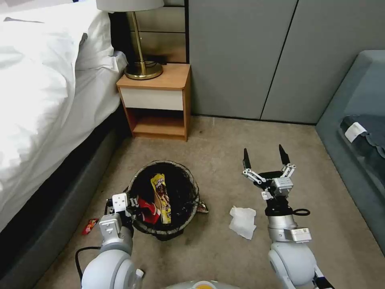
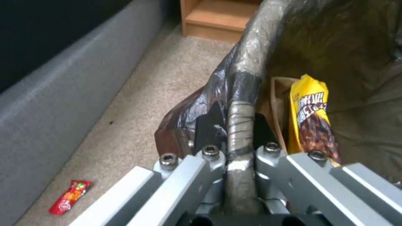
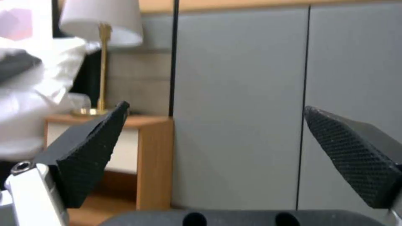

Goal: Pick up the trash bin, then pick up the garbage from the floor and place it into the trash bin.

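The white tissue wad [image 1: 243, 222] is spread out thin and has ragged edges [image 1: 252, 210]. It will gather into a soft fold with its loose ends spreading out when I pinch it.
The trash bin [image 1: 168, 163], lined with a dark bag, sits low over the carpet in front of me. My left gripper [image 1: 129, 203] is shut on its near-left rim; in the left wrist view the fingers [image 2: 206, 125] pinch the bag-covered rim [image 2: 251, 62]. Inside lie a yellow snack wrapper [image 1: 159, 194] [image 2: 312, 116], a red wrapper [image 1: 147, 211] and a tan paper bag [image 2: 278, 100]. Garbage on the floor: a white tissue wad [image 1: 242, 221], a small red wrapper [image 1: 90, 226] [image 2: 69, 197] by the bed, and a dark wrapper [image 1: 202, 207] at the bin's right side. My right gripper [image 1: 264, 154] [image 3: 215, 108] hovers open and empty, right of the bin.
A bed [image 1: 36, 100] with a grey base runs along the left. A wooden nightstand [image 1: 158, 102] with a brass lamp [image 1: 140, 60] stands behind the bin. Grey wall panels [image 1: 256, 56] close the back. A grey-blue sofa [image 1: 357, 120] fills the right edge.
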### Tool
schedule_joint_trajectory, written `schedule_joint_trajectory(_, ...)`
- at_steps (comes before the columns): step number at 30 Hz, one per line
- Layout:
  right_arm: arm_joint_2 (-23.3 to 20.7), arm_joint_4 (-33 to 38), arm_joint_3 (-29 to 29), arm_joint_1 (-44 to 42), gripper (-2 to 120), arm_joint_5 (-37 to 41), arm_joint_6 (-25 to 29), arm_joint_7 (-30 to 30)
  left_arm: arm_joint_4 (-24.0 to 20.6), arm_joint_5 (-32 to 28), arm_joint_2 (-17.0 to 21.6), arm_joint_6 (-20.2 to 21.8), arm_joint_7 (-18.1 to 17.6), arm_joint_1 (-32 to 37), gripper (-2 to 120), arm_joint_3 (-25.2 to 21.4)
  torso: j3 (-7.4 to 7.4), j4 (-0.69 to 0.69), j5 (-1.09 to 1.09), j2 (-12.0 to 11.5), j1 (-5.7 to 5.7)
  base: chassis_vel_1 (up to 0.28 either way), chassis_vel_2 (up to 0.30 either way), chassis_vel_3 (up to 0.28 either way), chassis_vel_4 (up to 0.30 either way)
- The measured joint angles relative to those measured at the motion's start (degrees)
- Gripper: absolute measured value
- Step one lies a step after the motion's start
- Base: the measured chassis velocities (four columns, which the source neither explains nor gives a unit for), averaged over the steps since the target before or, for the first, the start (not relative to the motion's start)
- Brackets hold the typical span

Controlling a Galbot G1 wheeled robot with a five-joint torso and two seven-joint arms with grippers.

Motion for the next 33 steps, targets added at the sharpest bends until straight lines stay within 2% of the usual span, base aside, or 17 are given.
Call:
schedule_joint_trajectory(2, -0.4, 0.0, -0.5, 0.2, 100, 0.5, -1.7, 0.4, 0.0, 0.0, 0.0, 0.0, 0.0, 0.0, 0, 0.0, 0.0, 0.0, 0.0, 0.0, 0.0, 0.0, 0.0, 0.0, 0.0)
schedule_joint_trajectory(5, -1.7, -0.1, -2.3, 1.1, 100, 3.4, -7.9, 2.3, -0.2, -0.1, 0.0, 0.0, 0.0, 0.0, 0, -0.2, 0.0, 0.01, 0.0, 0.0, 0.0, 0.0, 0.0, 0.0, 0.0)
schedule_joint_trajectory(7, -1.9, 0.0, -2.5, 1.2, 100, 3.9, -8.7, 2.5, -0.2, -0.1, 0.0, 0.0, 0.0, 0.0, 0, -0.2, 0.0, 0.02, 0.0, 0.0, 0.0, 0.0, 0.0, 0.0, 0.0)
schedule_joint_trajectory(9, -3.8, 1.3, -3.9, 2.1, 100, 8.3, -15.1, 4.5, -0.2, -0.1, 0.0, 0.0, 0.0, -0.2, 0, -0.2, 0.0, 0.01, 0.0, 0.0, 0.0, 0.0, 0.0, 0.0, 0.0)
schedule_joint_trajectory(11, -4.2, 1.5, -4.1, 2.2, 100, 8.9, -15.9, 4.7, -0.2, -0.1, 0.0, 0.0, 0.0, -0.2, 0, -0.1, 0.0, 0.01, 0.0, 0.0, 0.0, 0.0, 0.0, 0.0, 0.0)
schedule_joint_trajectory(13, -7.2, 2.7, -5.0, 2.9, 100, 13.0, -23.0, 6.3, 0.0, -0.1, -0.1, 0.0, 0.0, -0.4, 0, 0.1, 0.0, 0.01, 0.0, 0.0, 0.0, 0.0, 0.0, 0.0, 0.0)
schedule_joint_trajectory(14, -7.2, 2.7, -5.0, 2.9, 100, 13.0, -23.0, 6.3, 0.0, -0.1, -0.1, 0.0, 0.0, -0.4, 0, 0.1, 0.0, 0.01, 0.0, 0.0, 0.0, 0.0, 0.0, 0.0, 0.0)
schedule_joint_trajectory(15, -8.0, 2.9, -5.2, 3.0, 100, 14.0, -25.5, 6.6, 0.0, -0.1, -0.2, 0.0, 0.0, -0.4, 0, 0.1, 0.0, 0.02, -0.01, 0.0, 0.0, 0.0, 0.0, 0.0, 0.0)
schedule_joint_trajectory(16, -9.8, 3.2, -5.4, 3.0, 100, 16.4, -30.5, 7.2, 0.1, -0.1, -0.2, 0.0, 0.0, -0.6, 0, 0.1, 0.0, 0.0, 0.0, 0.0, 0.0, 0.0, 0.0, 0.0, 0.0)
schedule_joint_trajectory(17, -10.9, 3.2, -5.6, 3.0, 100, 18.2, -33.3, 7.5, 0.2, -0.1, -0.2, 0.0, 0.0, -0.7, 0, 0.2, 0.0, 0.0, 0.01, 0.0, 0.0, 0.0, 0.0, 0.0, 0.0)
schedule_joint_trajectory(18, -10.9, 3.2, -5.6, 3.0, 100, 18.2, -33.3, 7.5, 0.2, -0.1, -0.2, 0.0, 0.0, -0.7, 0, 0.2, 0.0, 0.0, 0.01, 0.0, 0.0, 0.0, 0.0, 0.0, 0.0)
schedule_joint_trajectory(20, -12.6, 2.4, -5.9, 3.2, 100, 21.7, -38.9, 8.1, 0.3, -0.1, -0.2, 0.0, 0.0, -0.8, 0, 0.2, 0.0, 0.0, 0.0, 0.0, 0.0, 0.0, 0.0, 0.0, 0.0)
schedule_joint_trajectory(21, -12.6, 2.4, -5.9, 3.2, 100, 21.7, -38.9, 8.1, 0.3, -0.1, -0.2, 0.0, 0.0, -0.8, 0, 0.2, 0.0, 0.0, 0.0, 0.0, 0.0, 0.0, 0.0, 0.0, 0.0)
schedule_joint_trajectory(23, -14.4, 0.7, -6.5, 3.9, 100, 25.8, -44.1, 8.7, 0.4, -0.2, -0.1, 0.0, 0.0, -1.0, 0, 0.3, 0.0, 0.01, 0.0, 0.0, 0.0, 0.0, 0.0, 0.0, 0.0)
schedule_joint_trajectory(31, -16.5, -5.7, -7.2, 5.1, 100, 28.7, -48.5, 7.7, 1.3, -0.7, 0.4, 0.3, 0.0, -2.0, 0, 1.2, 0.0, 0.0, 0.0, 0.0, 0.0, 0.0, 0.0, 0.0, 0.0)
schedule_joint_trajectory(33, -16.6, -9.8, -7.9, 5.5, 100, 28.6, -49.3, 4.8, 1.5, -0.7, 0.5, 0.3, 0.0, -2.1, 0, 1.5, 0.0, 0.01, 0.0, 0.0, 0.0, 0.0, 0.0, 0.0, 0.0)
